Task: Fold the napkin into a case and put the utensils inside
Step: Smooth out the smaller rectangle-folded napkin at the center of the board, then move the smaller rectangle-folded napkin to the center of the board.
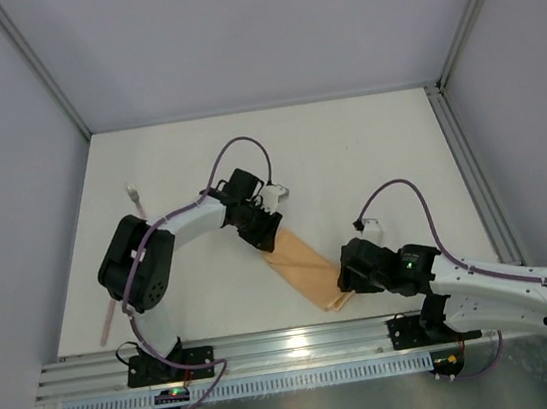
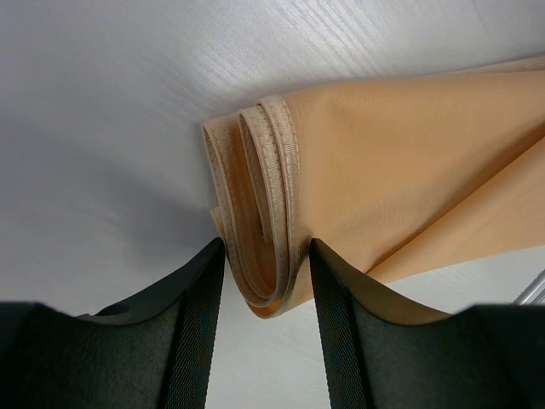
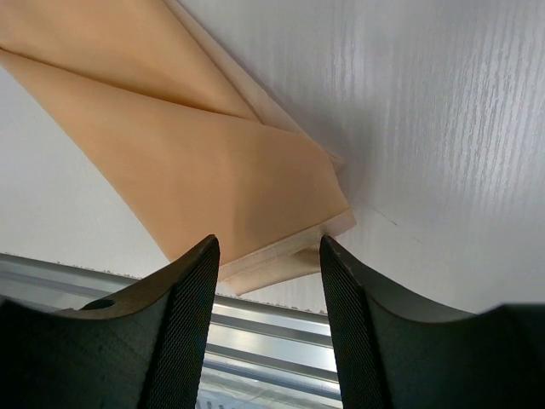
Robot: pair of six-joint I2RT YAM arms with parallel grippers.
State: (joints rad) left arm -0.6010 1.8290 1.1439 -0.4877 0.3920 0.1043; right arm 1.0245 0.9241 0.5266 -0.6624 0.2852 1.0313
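The napkin lies slanted, its near end (image 1: pixel 329 303) close to the bar, so my grippers should swing that end away before my left gripper gets the pink utensil (image 1: pixel 109 323).
The peach-orange napkin (image 1: pixel 302 269) lies folded into a narrow strip, slanting from mid-table toward the near edge. My left gripper (image 1: pixel 263 238) is at its far upper-left end. In the left wrist view the jaws (image 2: pixel 266 247) straddle the rolled, hemmed end of the napkin (image 2: pixel 383 162), open, with their tips right against the cloth. My right gripper (image 1: pixel 347 278) is at the near lower-right end. It is open (image 3: pixel 268 243), and the napkin's corner (image 3: pixel 213 170) lies flat on the table between its fingertips. One pale pink utensil (image 1: pixel 108 322) lies at the table's left edge, partly behind the left arm.
A small whitish piece (image 1: pixel 134 194) lies at the back left. An aluminium rail (image 1: pixel 302 347) runs along the near edge, right below the napkin's corner (image 3: pixel 255 328). Grey walls and metal posts (image 1: pixel 471 168) close in the table. Purple cables loop over both arms.
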